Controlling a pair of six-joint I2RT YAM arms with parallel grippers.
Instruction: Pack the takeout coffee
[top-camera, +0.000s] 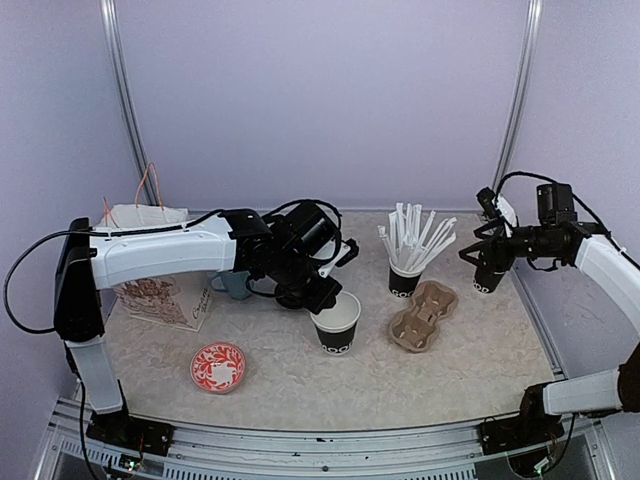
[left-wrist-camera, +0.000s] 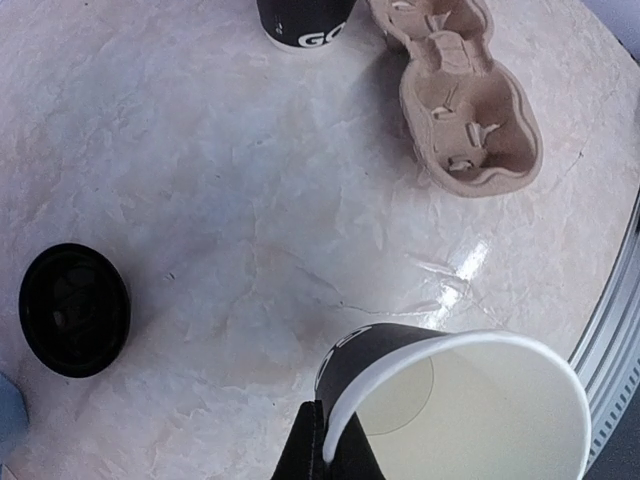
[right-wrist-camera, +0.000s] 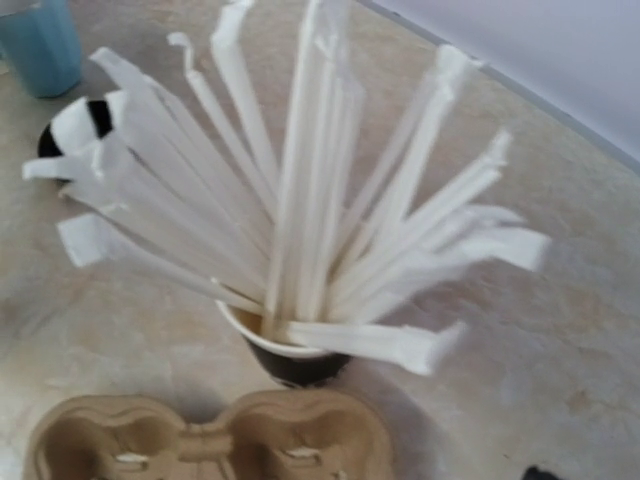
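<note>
My left gripper should keep moving the coffee cup (top-camera: 337, 322) down into the space (top-camera: 337, 372) beside the carrier until the cup stands flat, because the cup is upright and that space is open.
The takeout coffee cup (top-camera: 337, 325) is black with white lettering, open and white inside. It is near the table's middle, left of the cardboard carrier. My left gripper (top-camera: 322, 300) is shut on the cup's rim, one finger inside and one outside, as the left wrist view (left-wrist-camera: 328, 442) shows around the cup (left-wrist-camera: 470, 410). I cannot tell whether the cup rests on the table. Its round black lid (left-wrist-camera: 75, 310) lies flat on the table, apart from the cup. My right gripper (top-camera: 489, 272) hovers at the far right, away from these; its jaws do not show clearly.
A black cup of white straws (top-camera: 405, 275) stands behind a two-cup cardboard carrier (top-camera: 422, 315), which also shows in the left wrist view (left-wrist-camera: 460, 90) and the right wrist view (right-wrist-camera: 210, 440). A light blue mug (top-camera: 235, 283), a patterned paper bag (top-camera: 160, 290) and a red saucer (top-camera: 218, 366) are at left.
</note>
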